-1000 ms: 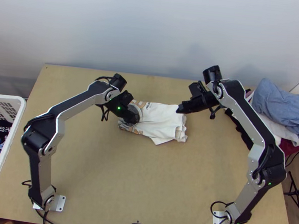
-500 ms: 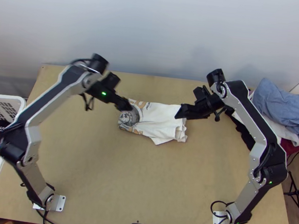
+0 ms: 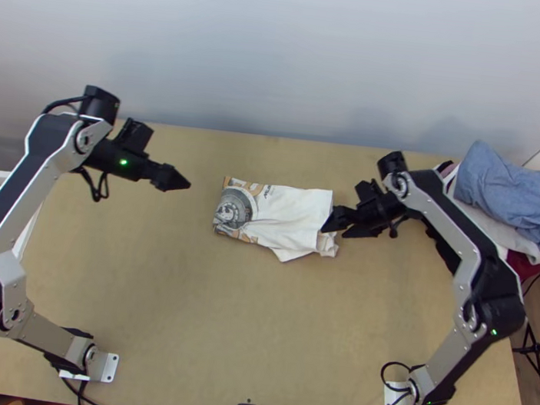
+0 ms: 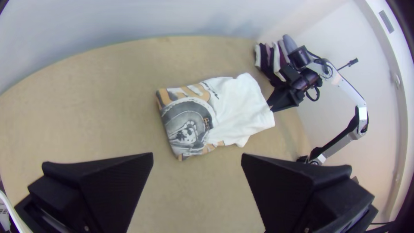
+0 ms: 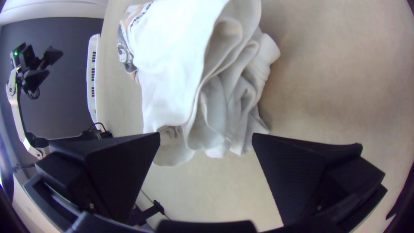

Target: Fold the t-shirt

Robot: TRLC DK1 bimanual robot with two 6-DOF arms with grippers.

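The white t-shirt (image 3: 276, 215) will stay folded when I carry it to the pile, because the ruffled layers (image 3: 328, 244) are stacked together at the t-shirt's end.
The white t-shirt (image 3: 288, 216) lies folded in a compact bundle near the table's middle, its grey and tan print at the left end and loose layers at the right. My left gripper (image 3: 183, 182) hangs left of it, apart from the cloth; in the left wrist view the left gripper (image 4: 197, 157) is open with nothing between its fingers. My right gripper (image 3: 333, 228) is at the shirt's right end. In the right wrist view the right gripper (image 5: 206, 138) is open, with the shirt's ruffled layers (image 5: 224, 108) in front of its fingers.
A white basket (image 3: 27, 239) with dark clothes stands at the table's left. Blue, white and dark clothes (image 3: 503, 192) are piled at the back right. Bare table (image 3: 241, 331) stretches between the shirt and the near edge.
My left gripper has moved left, off the printed end of the shirt. The right gripper has shifted slightly toward the near edge beside the shirt's right end. The shirt lies as before.
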